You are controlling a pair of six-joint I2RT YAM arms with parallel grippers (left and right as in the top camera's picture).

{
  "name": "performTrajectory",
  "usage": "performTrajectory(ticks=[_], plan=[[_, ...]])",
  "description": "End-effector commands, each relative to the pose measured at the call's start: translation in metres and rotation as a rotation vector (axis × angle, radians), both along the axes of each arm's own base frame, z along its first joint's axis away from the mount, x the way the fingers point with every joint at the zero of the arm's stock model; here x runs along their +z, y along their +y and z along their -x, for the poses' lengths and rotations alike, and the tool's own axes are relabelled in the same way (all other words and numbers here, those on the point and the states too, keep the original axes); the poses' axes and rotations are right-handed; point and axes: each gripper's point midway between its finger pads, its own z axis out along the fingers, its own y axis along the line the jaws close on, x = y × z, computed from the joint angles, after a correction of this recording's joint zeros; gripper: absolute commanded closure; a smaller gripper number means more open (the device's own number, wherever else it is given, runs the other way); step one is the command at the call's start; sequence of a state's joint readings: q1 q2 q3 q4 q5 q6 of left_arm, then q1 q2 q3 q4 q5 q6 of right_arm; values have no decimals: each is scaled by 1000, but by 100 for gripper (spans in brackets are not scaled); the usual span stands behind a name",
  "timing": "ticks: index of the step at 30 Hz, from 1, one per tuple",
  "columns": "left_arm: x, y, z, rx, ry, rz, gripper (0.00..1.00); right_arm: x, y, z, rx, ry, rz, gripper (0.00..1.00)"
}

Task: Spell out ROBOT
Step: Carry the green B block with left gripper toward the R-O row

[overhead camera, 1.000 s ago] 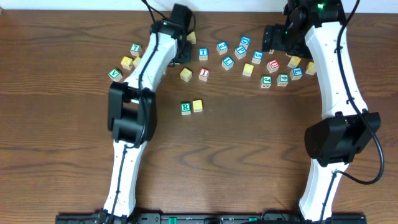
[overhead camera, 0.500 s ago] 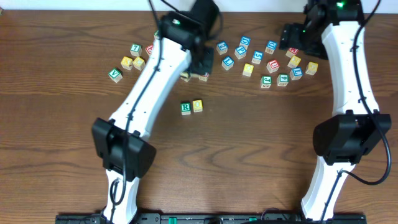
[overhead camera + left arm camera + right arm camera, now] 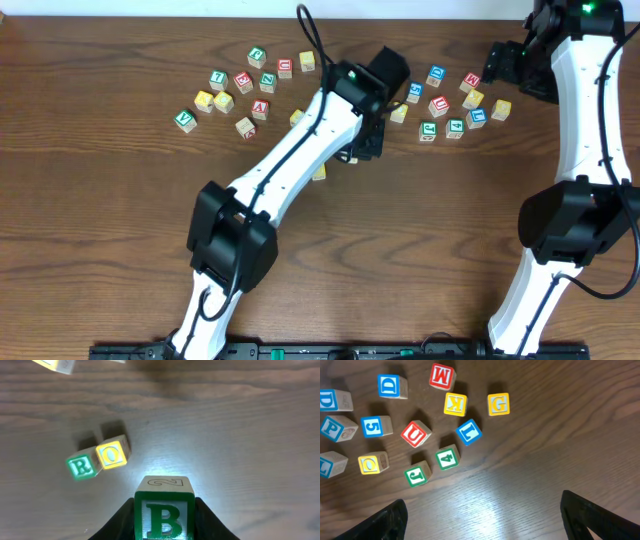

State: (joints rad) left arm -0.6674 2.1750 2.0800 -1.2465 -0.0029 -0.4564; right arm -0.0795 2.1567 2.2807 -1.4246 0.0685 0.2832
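I need to put B down with my left gripper and back that gripper away first, because my left arm hangs beside the loose yellow O cube (image 3: 398,113). My right gripper should take that cube (image 3: 369,464) after that.
My left gripper (image 3: 164,519) is shut on a wooden cube with a green B (image 3: 163,505), held above the table. Ahead of it and to the left in the left wrist view, the green R cube (image 3: 80,466) and the yellow O cube (image 3: 112,453) stand side by side, touching. From overhead the left gripper (image 3: 365,140) hangs right of that pair; only the O cube's edge (image 3: 319,173) shows past the arm. My right gripper (image 3: 505,65) is open at the back right, its fingers (image 3: 390,517) spread over bare wood. A yellow cube with a round letter (image 3: 372,463) lies in its view. I cannot pick out the T.
Loose letter cubes are scattered along the back: one group at the back left (image 3: 250,85), another at the back right (image 3: 450,105). The right wrist view shows several of them, among them a red U (image 3: 416,433) and a green 4 (image 3: 447,457).
My left arm has swung from the back-left cubes to the right and forward, over the middle, carrying the B cube. The right arm has pulled back to the right.
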Motion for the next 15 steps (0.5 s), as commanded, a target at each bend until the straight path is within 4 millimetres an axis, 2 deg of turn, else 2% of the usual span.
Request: performTrajectory(ticks=[1, 7, 10, 15], plan=[[-36, 8, -2, 53, 30, -34, 72, 1, -4, 0, 3, 1, 15, 8], [-71, 3, -13, 56, -21, -12, 72, 1, -4, 0, 3, 3, 14, 8], [-88, 16, -19, 92, -71, -73, 72, 1, -4, 1, 4, 7, 14, 7], [-104, 28, -24, 144, -90, -94, 72, 1, -4, 2, 4, 10, 13, 7]])
